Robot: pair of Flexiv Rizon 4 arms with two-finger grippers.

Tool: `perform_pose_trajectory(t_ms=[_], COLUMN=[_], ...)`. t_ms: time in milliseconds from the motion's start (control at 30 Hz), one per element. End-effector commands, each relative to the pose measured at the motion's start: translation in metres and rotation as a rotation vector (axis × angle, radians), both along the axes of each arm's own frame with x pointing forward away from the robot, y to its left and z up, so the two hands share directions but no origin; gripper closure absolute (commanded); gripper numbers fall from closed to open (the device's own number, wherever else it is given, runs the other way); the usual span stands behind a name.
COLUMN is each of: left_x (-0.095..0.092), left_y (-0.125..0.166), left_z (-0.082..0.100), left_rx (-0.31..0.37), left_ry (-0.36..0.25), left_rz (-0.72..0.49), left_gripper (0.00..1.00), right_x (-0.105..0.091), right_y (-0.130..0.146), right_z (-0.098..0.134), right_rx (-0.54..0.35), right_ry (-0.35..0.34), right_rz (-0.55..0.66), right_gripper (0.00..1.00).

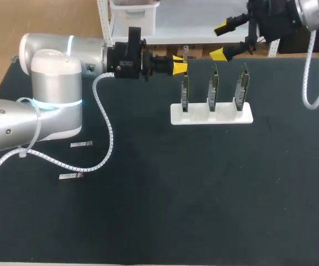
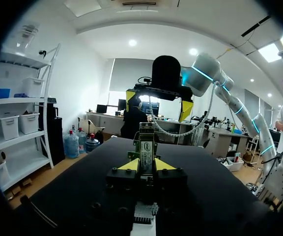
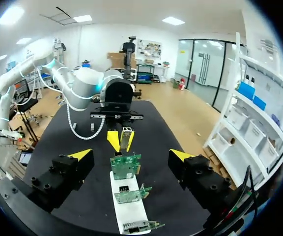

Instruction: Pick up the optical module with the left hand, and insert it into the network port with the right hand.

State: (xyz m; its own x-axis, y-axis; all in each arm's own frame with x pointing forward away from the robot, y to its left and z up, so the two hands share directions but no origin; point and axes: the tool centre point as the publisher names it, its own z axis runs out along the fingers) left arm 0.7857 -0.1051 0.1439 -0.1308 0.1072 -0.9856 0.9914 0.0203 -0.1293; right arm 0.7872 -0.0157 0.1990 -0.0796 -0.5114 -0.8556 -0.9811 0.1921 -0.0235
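Note:
I expect the optical module point(image 1: 185, 51) to stay upright with its end showing when I push it down, because the silver port point(image 1: 184, 96) runs up the upright network card.
My left gripper point(image 1: 179, 65) is shut on a small silver optical module point(image 2: 146, 146), which stands up between its yellow tips. It hovers just behind the leftmost of three green network cards point(image 1: 185, 91) that stand upright in a white holder point(image 1: 211, 116). In the right wrist view the held module point(image 3: 126, 137) is just beyond the farthest card point(image 3: 125, 166). My right gripper point(image 1: 220, 40) hangs open and empty above the table's back edge, behind the middle card point(image 1: 213, 88). Its yellow fingers point(image 3: 80, 155) point left, toward the held module. The left wrist view has the right gripper point(image 2: 157, 103) straight ahead.
Two spare optical modules point(image 1: 81, 144) point(image 1: 71, 176) lie flat on the black table at the left, near my left arm's white cable point(image 1: 107, 138). The third card point(image 1: 241, 88) stands at the holder's right end.

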Motion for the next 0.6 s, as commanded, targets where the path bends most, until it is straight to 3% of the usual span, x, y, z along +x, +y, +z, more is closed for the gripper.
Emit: perform_pose_trajectory(t_ms=[33,233,600], left_x=[-0.002,-0.002,-0.002], left_y=[0.0,0.0,0.0], left_z=[0.0,0.0,0.0], left_rx=[-0.001,-0.001,-0.001], left_ry=[-0.002,-0.002,-0.002], left_rz=[0.005,0.005,0.005], left_gripper=[1.0,1.0,1.0], right_x=[0.009,0.006,-0.001], right_y=[0.008,0.019,0.032], right_z=[-0.004,-0.006,-0.009], right_rx=[0.063,0.074,0.078], right_ry=[0.244,0.251,0.176], right_rz=[0.384,0.373,0.264], right_gripper=[0.0,0.0,0.0])
